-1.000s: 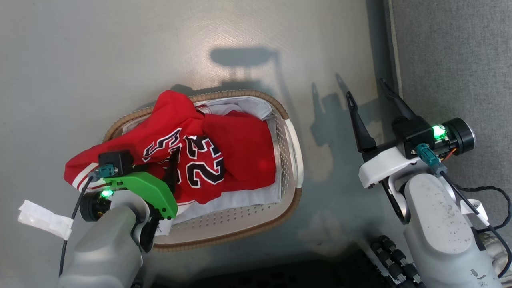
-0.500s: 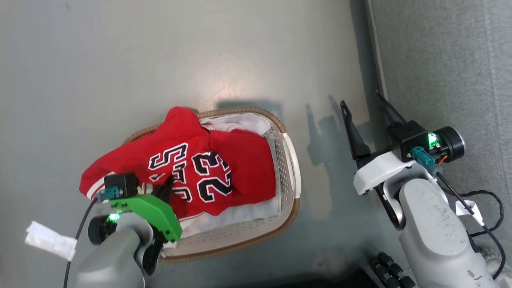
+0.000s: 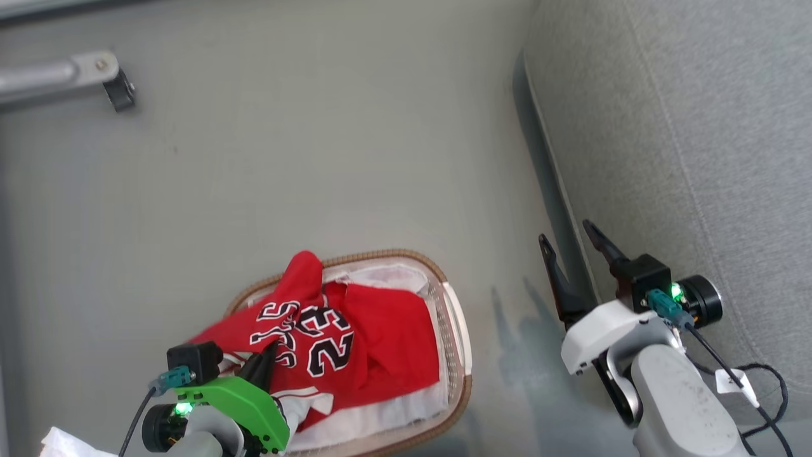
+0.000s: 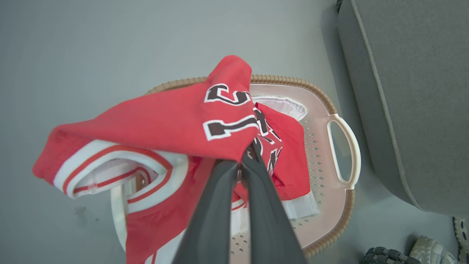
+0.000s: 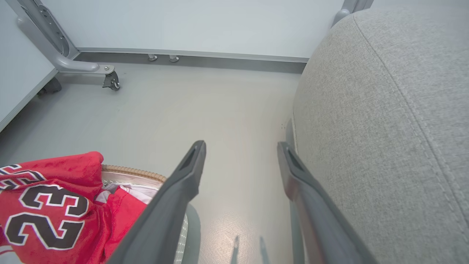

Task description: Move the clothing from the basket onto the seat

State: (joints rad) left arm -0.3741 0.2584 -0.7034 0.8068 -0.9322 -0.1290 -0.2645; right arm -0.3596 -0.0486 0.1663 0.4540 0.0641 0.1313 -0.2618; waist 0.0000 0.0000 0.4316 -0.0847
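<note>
I expect the plain red cloth (image 3: 403, 331) to stay in the basket when I carry the jersey away, because that cloth has its own edge (image 3: 384, 289) beside the jersey.
The clothing (image 3: 374, 343), a red jersey with black-and-white numbers, hangs partly lifted over the basket (image 3: 406, 255). My left gripper (image 3: 266, 363) is shut on a fold of it. In the left wrist view the left gripper (image 4: 244, 161) pinches the jersey (image 4: 165, 121) above the basket (image 4: 293, 80), and a striped sleeve droops to the left. My right gripper (image 3: 564, 232) stands open and empty between the basket and the seat (image 3: 698, 158). The right wrist view shows the right gripper (image 5: 240, 146) wide open over the floor, with the seat (image 5: 384, 110) beside it and the jersey (image 5: 55, 205) at lower left.
Other white clothing (image 3: 380, 279) lies in the basket under the jersey. A grey metal frame leg with a caster (image 3: 101, 73) stands on the floor at the far left, near the wall (image 5: 183, 22). Grey floor (image 3: 317, 158) lies between basket and seat.
The head camera has shifted, so the basket sits lower in the picture and more of the seat shows. The left gripper has drawn the jersey up, still shut on it. The right gripper stays open.
</note>
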